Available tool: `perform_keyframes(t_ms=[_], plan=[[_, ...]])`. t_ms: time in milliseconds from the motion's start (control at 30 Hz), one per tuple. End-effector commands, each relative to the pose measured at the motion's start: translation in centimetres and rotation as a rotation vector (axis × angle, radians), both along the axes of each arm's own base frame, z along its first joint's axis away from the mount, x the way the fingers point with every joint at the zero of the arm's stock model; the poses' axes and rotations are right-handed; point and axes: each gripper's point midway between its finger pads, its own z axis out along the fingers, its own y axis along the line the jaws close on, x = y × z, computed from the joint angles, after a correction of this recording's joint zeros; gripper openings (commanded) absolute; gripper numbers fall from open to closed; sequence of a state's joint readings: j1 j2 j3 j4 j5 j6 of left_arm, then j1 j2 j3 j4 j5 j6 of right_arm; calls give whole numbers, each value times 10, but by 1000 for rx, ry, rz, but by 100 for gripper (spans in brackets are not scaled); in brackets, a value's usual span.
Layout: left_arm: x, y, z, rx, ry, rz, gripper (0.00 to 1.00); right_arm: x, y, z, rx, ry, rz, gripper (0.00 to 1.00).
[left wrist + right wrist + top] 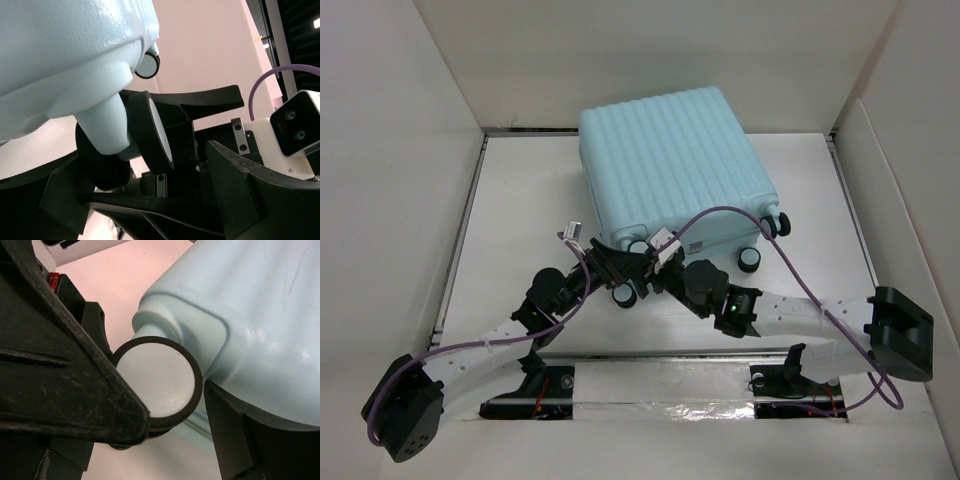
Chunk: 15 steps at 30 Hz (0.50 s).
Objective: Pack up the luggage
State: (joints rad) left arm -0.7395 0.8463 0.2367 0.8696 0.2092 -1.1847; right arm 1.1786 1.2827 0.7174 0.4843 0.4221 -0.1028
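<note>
The caster at the suitcase's corner (159, 379) is in my right gripper, so next my left gripper moves back from that caster and takes hold of the zipper pull close by.
The luggage (675, 165), a pale aqua ribbed hard-shell suitcase, lies closed and flat at the back middle, with its caster wheels toward me. Both grippers meet at its near-left corner. My left gripper (612, 265) is open, its fingers either side of and below a black-and-white caster (150, 130) under the shell (60, 50). My right gripper (658, 262) has the same caster (155, 380) between its fingers (75, 390), not yet tight against it, next to the shell (260, 315).
Two more casters (750, 260) stick out at the suitcase's near-right corner. White walls enclose the table on the left, back and right. A purple cable (790, 265) loops from the right arm over the suitcase's near edge.
</note>
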Motion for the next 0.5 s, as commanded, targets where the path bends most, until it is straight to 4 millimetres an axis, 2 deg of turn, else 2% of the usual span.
perform_keyframes(t_ms=[0, 100, 267, 333, 400, 467], plan=[[-3, 3, 39, -77, -124, 2, 81, 8, 10, 38, 133, -51, -19, 79], [-4, 1, 37, -81, -123, -11, 80, 10, 14, 43, 203, -38, -30, 72], [-5, 0, 37, -84, -126, -22, 80, 14, 14, 46, 314, 2, -71, 80], [-6, 1, 37, -80, -128, -18, 80, 16, 13, 47, 340, 7, -85, 78], [-6, 2, 36, -71, -128, -12, 80, 18, 7, 47, 374, 16, -118, 67], [-6, 3, 35, -60, -131, -9, 80, 21, 2, 48, 405, 19, -148, 48]])
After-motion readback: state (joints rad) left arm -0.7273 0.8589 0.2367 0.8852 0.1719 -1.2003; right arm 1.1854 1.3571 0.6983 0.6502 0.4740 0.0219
